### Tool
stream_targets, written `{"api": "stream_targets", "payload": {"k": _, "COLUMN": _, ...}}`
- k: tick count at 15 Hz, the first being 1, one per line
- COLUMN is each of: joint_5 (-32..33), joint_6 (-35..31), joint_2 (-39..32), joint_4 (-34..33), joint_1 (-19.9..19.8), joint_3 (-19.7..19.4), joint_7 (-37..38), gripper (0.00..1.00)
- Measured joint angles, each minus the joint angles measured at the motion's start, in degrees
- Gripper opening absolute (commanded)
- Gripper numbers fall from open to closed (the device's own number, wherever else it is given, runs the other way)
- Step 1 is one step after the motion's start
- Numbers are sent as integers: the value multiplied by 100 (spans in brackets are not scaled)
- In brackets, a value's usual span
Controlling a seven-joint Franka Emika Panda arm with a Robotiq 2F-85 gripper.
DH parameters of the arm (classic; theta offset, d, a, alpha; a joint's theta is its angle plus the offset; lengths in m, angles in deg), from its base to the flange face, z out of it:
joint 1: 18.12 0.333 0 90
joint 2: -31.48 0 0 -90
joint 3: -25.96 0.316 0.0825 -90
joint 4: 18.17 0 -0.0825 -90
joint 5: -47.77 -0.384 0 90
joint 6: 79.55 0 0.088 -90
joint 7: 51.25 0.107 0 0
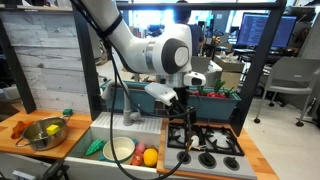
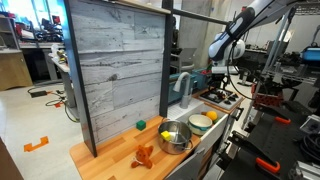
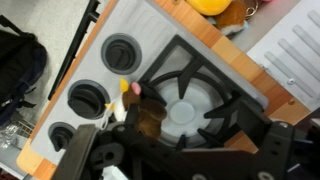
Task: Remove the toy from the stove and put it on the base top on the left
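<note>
The toy is under one finger at the burner grate's edge. Next, my gripper moves over and turns until its open fingers are on both sides of the toy's body point(image 3: 149, 116).
The grey stove point(image 3: 180, 75) fills the wrist view, with a black burner grate and black knobs point(image 3: 122, 50) along its front. The small reddish-brown toy point(image 3: 143, 118) lies at the grate's edge near the knobs, a pink tip point(image 3: 126, 87) beside it. My gripper point(image 3: 198, 135) hangs low over this burner with its dark fingers spread, open, and the toy sits just inside one finger. In an exterior view my gripper point(image 1: 183, 106) is above the stove point(image 1: 205, 142). The wooden base top point(image 1: 12, 138) lies beyond the sink; it also shows in an exterior view point(image 2: 110, 160).
A steel bowl point(image 1: 45, 133) with a yellow block stands on the base top, and an orange piece point(image 2: 145, 155) lies near the bowl point(image 2: 175, 137). The white sink point(image 1: 100, 128) holds a bowl and toy fruits. A grey plank wall point(image 2: 120, 65) backs the counter.
</note>
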Motion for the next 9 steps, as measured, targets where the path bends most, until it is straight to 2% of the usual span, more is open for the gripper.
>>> {"api": "stream_targets", "payload": {"k": 3, "joint_5": -10, "joint_6": 52, "joint_2": -636, "joint_4": -757, "joint_1": 118, "joint_3": 29, "joint_7": 324, "gripper": 100}}
{"api": "stream_targets", "payload": {"k": 5, "joint_5": -10, "joint_6": 67, "joint_2": -994, "joint_4": -1197, "joint_1": 182, "joint_3": -85, "joint_7": 721, "gripper": 100}}
{"api": "stream_targets", "payload": {"k": 9, "joint_5": -9, "joint_6": 183, "joint_2": -1166, "joint_4": -1518, "joint_1": 79, "joint_3": -360, "joint_7": 1177, "gripper": 100}}
